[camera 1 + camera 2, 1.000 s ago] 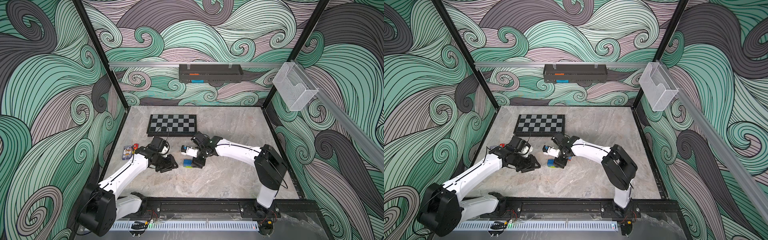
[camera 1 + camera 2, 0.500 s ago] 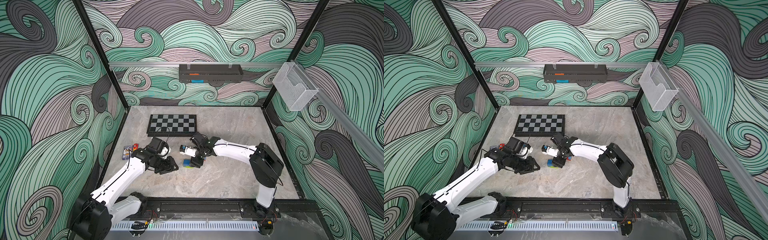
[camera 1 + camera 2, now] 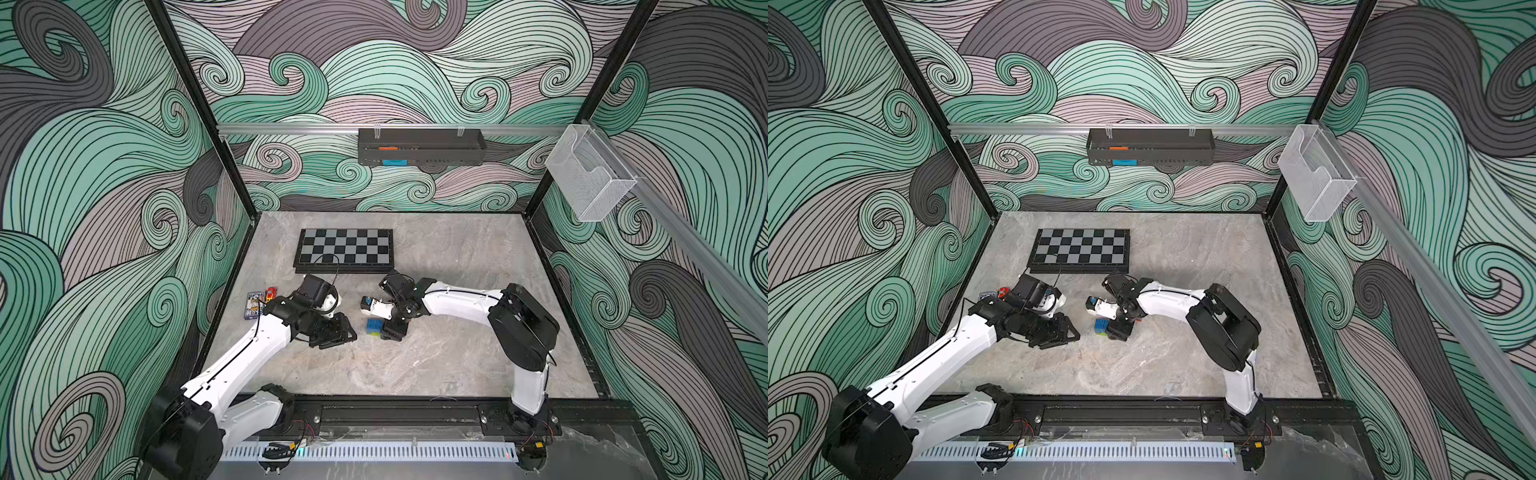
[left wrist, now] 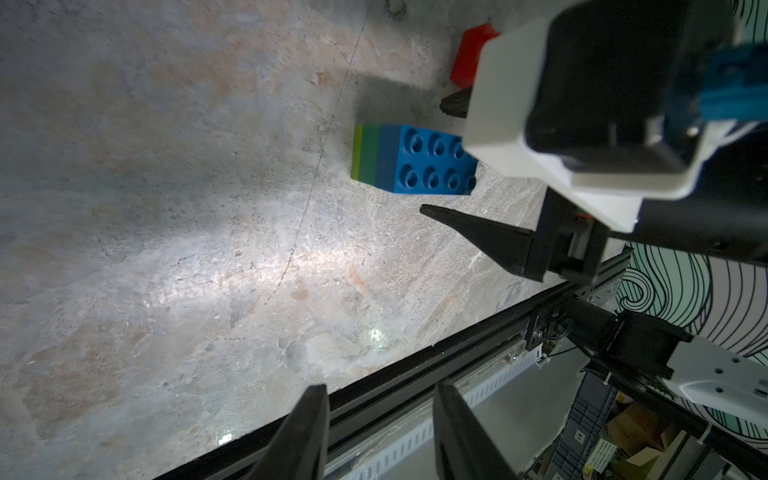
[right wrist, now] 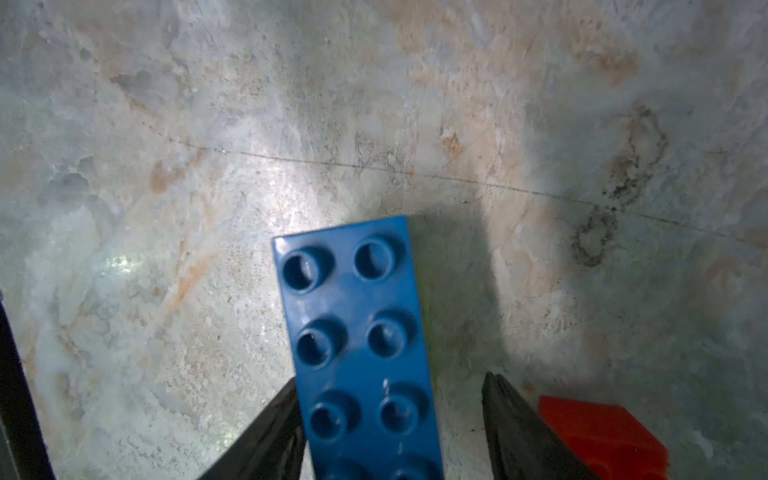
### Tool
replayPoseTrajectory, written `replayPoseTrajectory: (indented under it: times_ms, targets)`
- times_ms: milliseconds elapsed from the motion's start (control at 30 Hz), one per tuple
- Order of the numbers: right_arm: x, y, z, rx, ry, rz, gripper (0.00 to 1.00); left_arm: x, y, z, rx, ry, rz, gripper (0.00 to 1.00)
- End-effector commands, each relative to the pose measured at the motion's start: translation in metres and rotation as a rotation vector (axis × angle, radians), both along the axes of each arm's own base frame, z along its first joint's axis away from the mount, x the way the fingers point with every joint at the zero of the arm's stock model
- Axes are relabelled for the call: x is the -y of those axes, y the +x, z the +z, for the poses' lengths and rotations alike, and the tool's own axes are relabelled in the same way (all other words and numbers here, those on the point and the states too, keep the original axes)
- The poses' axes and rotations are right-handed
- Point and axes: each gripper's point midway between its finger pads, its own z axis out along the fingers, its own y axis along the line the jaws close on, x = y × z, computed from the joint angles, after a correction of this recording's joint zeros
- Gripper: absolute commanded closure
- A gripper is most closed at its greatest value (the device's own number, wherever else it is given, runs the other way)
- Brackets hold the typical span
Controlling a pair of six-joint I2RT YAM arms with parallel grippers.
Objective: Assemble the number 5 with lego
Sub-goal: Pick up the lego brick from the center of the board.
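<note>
The dark blue stack (image 5: 356,336) is at a slant toward one finger of my right gripper. I should line the fingers up squarely with the stack's long sides (image 5: 424,344) before I lift the stack beside the red brick.
A stack of joined lego (image 4: 415,162) stands on the table, dark blue with studs on top, then dark green, then lime; it shows in both top views (image 3: 373,327) (image 3: 1100,327). My right gripper (image 5: 388,415) is open and straddles the stack (image 5: 357,332). One finger (image 5: 270,432) sits close against the stack's side, and the other finger (image 5: 519,432) stands clear of it. A red brick (image 5: 598,436) lies just outside that finger, also seen in the left wrist view (image 4: 473,54). My left gripper (image 4: 380,415) is open and empty, a short way left of the stack (image 3: 334,332).
A checkered board (image 3: 345,249) lies behind the arms. A small card box (image 3: 254,304) and a toy car (image 3: 271,292) sit at the left wall. A black tray (image 3: 419,146) hangs on the back wall and a clear bin (image 3: 590,183) on the right wall. A black rail (image 3: 415,411) runs along the front.
The right gripper has come down over the stack and its elbow has shifted left. The left arm has shifted a little, with its gripper staying beside the stack. Neither gripper's jaws have visibly changed.
</note>
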Motion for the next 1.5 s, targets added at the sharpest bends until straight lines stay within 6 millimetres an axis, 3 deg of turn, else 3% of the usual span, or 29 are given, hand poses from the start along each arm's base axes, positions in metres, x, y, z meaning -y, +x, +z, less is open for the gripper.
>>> replayPoseTrajectory:
  times_ms: [0, 300, 533, 733, 867, 1167, 1467]
  targets:
    - [-0.001, -0.003, -0.012, -0.032, -0.006, -0.012, 0.32, 0.000, 0.003, 0.005, 0.014, 0.014, -0.012, 0.55]
    - [-0.001, -0.006, -0.022, -0.035, -0.033, -0.006, 0.38, -0.001, 0.003, 0.004, 0.015, 0.019, -0.010, 0.55]
    - [0.000, -0.011, -0.026, -0.040, -0.048, -0.005, 0.47, -0.001, 0.003, 0.004, 0.016, 0.022, -0.010, 0.55]
    - [0.001, -0.013, -0.025, -0.038, -0.053, -0.009, 0.61, -0.002, 0.003, 0.003, 0.013, 0.025, -0.008, 0.55]
    - [0.000, -0.013, -0.017, -0.030, -0.030, -0.016, 0.69, -0.003, 0.003, 0.002, 0.014, 0.031, -0.006, 0.55]
    - [0.004, -0.010, 0.007, 0.025, 0.001, -0.038, 0.69, -0.004, 0.004, 0.001, 0.017, 0.040, 0.001, 0.55]
    - [0.028, -0.009, 0.041, 0.095, 0.038, -0.115, 0.68, -0.005, 0.008, -0.001, 0.025, 0.050, 0.006, 0.55]
